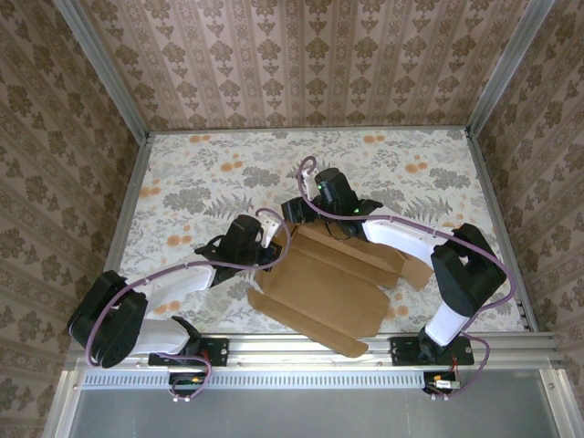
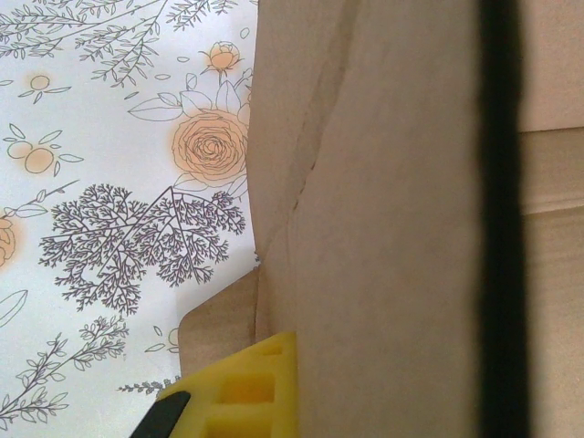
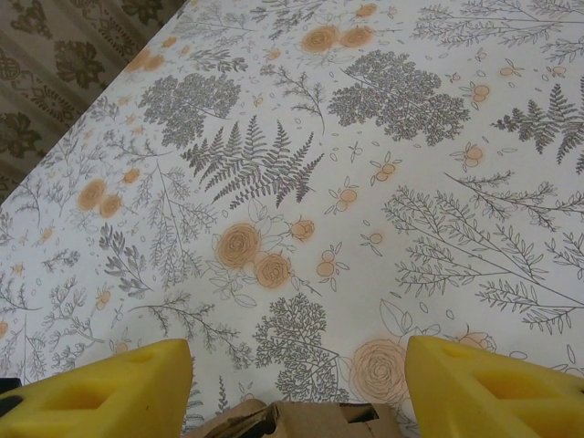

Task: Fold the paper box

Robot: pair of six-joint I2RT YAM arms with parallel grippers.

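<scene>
My left gripper is holding the box's side panel (image 2: 383,228) short of the box's far corner. It should open and grab the cardboard at the corner (image 3: 315,420) under my right gripper.
The paper box (image 1: 328,283), plain brown cardboard, lies partly folded near the table's front, with a raised wall along its far side. My left gripper (image 1: 272,241) is at the box's left edge, shut on an upright cardboard panel (image 2: 383,228). One yellow finger (image 2: 246,392) presses flat against that panel, and the other is hidden behind it. My right gripper (image 3: 297,351) hovers over the box's far left corner with its yellow fingers partly open. Nothing is held between them, and a cardboard edge (image 3: 301,422) shows just below.
The floral tablecloth (image 1: 228,173) covers the table out to patterned walls on three sides. A metal rail (image 1: 365,342) runs along the near edge, and the box's front flap reaches it. Bare cloth lies beyond the box toward the back.
</scene>
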